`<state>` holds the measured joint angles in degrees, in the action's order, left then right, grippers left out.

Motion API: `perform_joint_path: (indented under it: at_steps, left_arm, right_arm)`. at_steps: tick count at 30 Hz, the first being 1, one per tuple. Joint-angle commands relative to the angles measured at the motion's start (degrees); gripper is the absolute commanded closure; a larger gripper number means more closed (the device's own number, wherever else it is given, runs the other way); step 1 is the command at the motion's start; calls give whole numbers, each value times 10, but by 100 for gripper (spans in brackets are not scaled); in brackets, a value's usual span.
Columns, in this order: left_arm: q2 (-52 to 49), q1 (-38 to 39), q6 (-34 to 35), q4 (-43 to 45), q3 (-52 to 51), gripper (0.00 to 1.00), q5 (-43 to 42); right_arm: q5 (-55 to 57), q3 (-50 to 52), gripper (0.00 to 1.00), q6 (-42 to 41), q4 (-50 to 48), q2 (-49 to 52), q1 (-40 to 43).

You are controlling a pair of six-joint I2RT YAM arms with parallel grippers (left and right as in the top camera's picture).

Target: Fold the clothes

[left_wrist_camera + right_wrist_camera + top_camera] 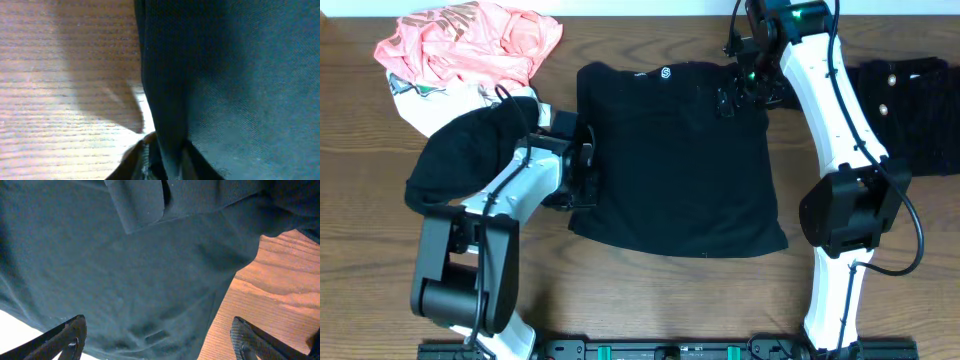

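My left gripper is holding one edge of the black T-shirt, and the T-shirt's opposite shoulder (195,202) lies rumpled. My right gripper should grab the sleeve there (295,202) and pull the T-shirt tight.
A black T-shirt (675,160) lies spread flat in the middle of the wooden table. My left gripper (588,170) is at the shirt's left edge and is shut on a fold of that edge (167,145). My right gripper (738,92) hangs over the shirt's upper right shoulder with its fingers wide open (157,340). The black fabric (125,270) fills most of the right wrist view, with bare table at the right.
A pink garment (470,40) and a white printed one (415,95) lie at the back left. A black garment (465,150) lies under my left arm. Another dark garment (915,110) lies at the right edge.
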<state>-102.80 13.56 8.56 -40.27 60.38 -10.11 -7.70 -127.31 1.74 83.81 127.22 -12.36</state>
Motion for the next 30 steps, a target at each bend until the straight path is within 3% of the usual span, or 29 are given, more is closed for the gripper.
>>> perform_joint_path:
  at_steps: [1,12,15,17,27,30]
  left_arm:
    - [-10,-1,-3,-3,-8,78,5]
    - [-10,-1,-3,-3,-22,74,-10]
    - [-10,-1,-3,-1,-22,94,-25]
    - [-10,-2,-4,6,-22,94,-22]
    - [-10,-34,-6,62,-15,94,146]
    - [-10,-65,-6,58,11,94,159]
  right_arm:
    - [2,3,10,7,2,-22,-3]
    - [2,3,11,7,2,-22,-3]
    - [2,3,11,7,2,-22,-3]
    - [2,3,11,7,4,-22,-3]
    - [21,3,12,7,6,-22,-3]
    - [36,3,12,7,-10,-22,-1]
